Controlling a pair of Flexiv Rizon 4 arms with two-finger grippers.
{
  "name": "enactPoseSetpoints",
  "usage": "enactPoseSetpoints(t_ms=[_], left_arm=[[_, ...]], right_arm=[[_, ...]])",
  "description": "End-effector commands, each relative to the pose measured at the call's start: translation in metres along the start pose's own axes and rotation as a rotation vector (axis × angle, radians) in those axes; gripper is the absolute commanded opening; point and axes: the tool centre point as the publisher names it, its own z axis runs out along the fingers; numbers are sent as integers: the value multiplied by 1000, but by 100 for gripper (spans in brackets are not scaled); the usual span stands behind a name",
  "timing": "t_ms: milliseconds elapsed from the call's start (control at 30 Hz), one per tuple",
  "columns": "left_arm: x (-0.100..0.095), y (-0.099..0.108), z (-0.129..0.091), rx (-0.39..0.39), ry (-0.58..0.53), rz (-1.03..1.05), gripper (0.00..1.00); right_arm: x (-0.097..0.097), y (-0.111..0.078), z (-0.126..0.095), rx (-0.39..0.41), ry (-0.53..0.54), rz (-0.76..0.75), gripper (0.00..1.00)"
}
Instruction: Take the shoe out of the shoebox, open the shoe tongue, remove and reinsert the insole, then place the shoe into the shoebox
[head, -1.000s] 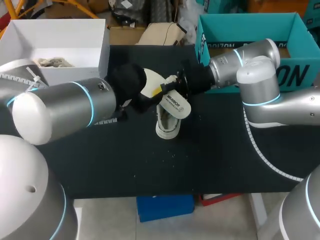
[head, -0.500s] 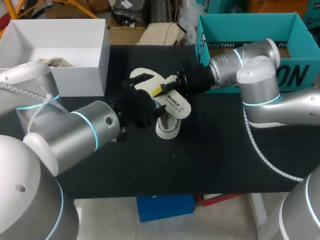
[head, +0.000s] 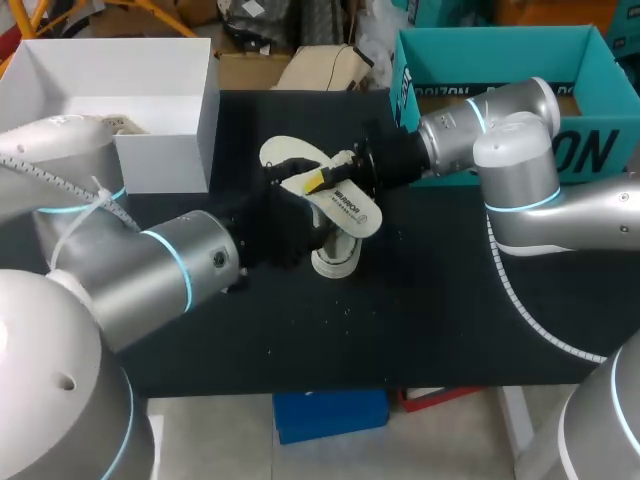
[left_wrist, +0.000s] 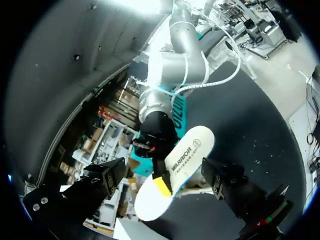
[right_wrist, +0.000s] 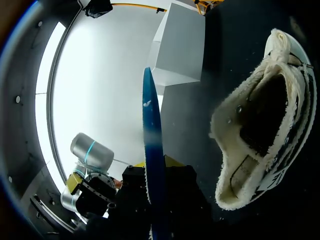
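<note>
My right gripper has both free ends (head: 284, 150) reaching out straight past it, so I expect the white insole (head: 352, 207) to stay flat when I carry it with my left gripper.
A white insole (head: 318, 180) with a blue underside hangs above the table, and my right gripper (head: 324, 181) is shut on its middle. Under it, a white shoe (head: 335, 250) with fleecy lining stands on the black table. In the right wrist view the insole (right_wrist: 152, 150) shows edge-on in the gripper (right_wrist: 153, 190), with the shoe (right_wrist: 265, 135) beside it. My left gripper (head: 288, 222) is open, just left of the shoe. In the left wrist view the insole (left_wrist: 175, 170) lies ahead, between the spread black fingers (left_wrist: 106, 179), untouched by them.
A white open box (head: 165, 150) with a second shoe inside stands at the back left. A teal box (head: 420, 45) stands at the back right, behind my right arm. The black tabletop (head: 400, 320) is bare toward the front edge.
My left arm has shifted slightly, its open gripper staying just left of the shoe. The right arm, insole and shoe have not moved.
</note>
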Motion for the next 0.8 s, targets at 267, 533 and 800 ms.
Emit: enactPoseSetpoints(t_ms=[267, 533, 800], left_arm=[[19, 10, 5, 103, -297, 193, 100], [15, 13, 8, 41, -531, 392, 100], [19, 19, 19, 48, -669, 497, 100]], right_arm=[[0, 0, 1, -2, 0, 0, 0], [0, 0, 1, -2, 0, 0, 0], [0, 0, 1, -2, 0, 0, 0]])
